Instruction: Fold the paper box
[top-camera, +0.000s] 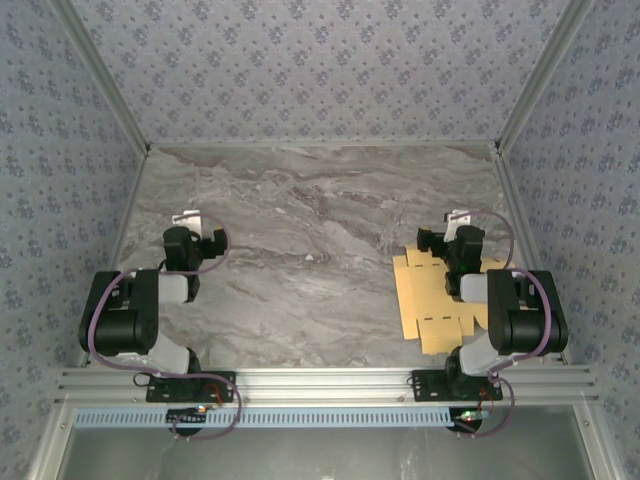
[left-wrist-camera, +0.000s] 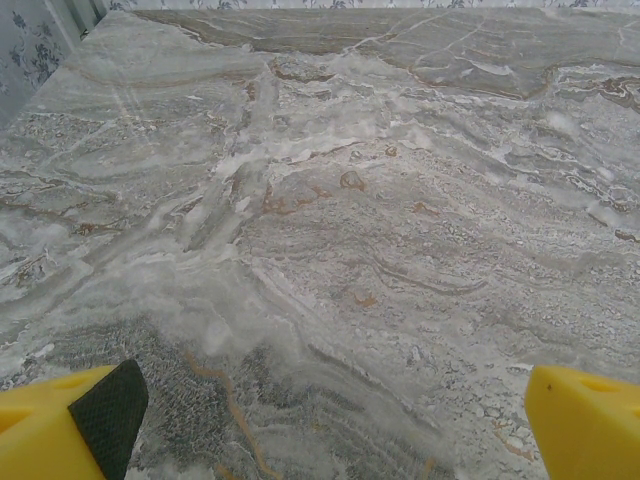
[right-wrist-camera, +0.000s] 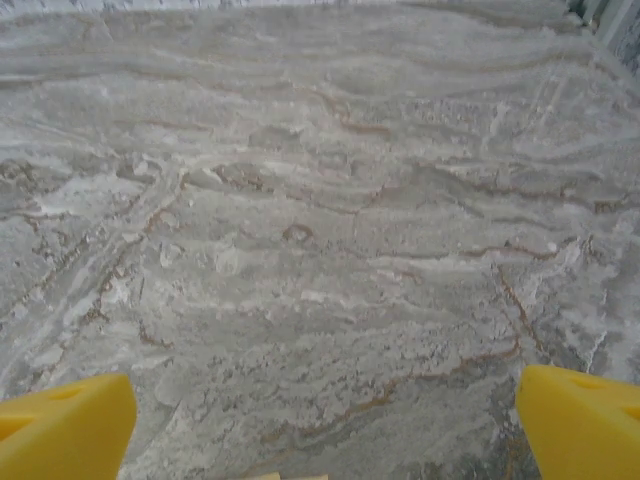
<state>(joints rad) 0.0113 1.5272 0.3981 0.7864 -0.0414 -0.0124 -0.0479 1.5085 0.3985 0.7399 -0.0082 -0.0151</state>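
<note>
Next, my right gripper pulls the paper box (top-camera: 428, 295) by its far flap (top-camera: 422, 257) to the middle, because the box is under my right arm and far from my left gripper.
The paper box (top-camera: 428, 300) is a flat tan die-cut sheet with tabs and notches. It lies on the marble table at the right, partly hidden under my right arm. My right gripper (top-camera: 457, 232) hovers over the sheet's far edge, open. In the right wrist view its yellow fingers (right-wrist-camera: 65, 430) stand wide apart over bare marble, and a thin sliver of the paper box (right-wrist-camera: 292, 477) shows at the bottom edge. My left gripper (top-camera: 190, 236) is far to the left, away from the sheet. Its fingers (left-wrist-camera: 585, 420) are spread wide with nothing between them.
The marble table (top-camera: 320, 220) is fenced by patterned walls at the back and both sides. An aluminium rail (top-camera: 320, 382) runs along the near edge where both arm bases are bolted. Open tabletop lies between the two arms.
</note>
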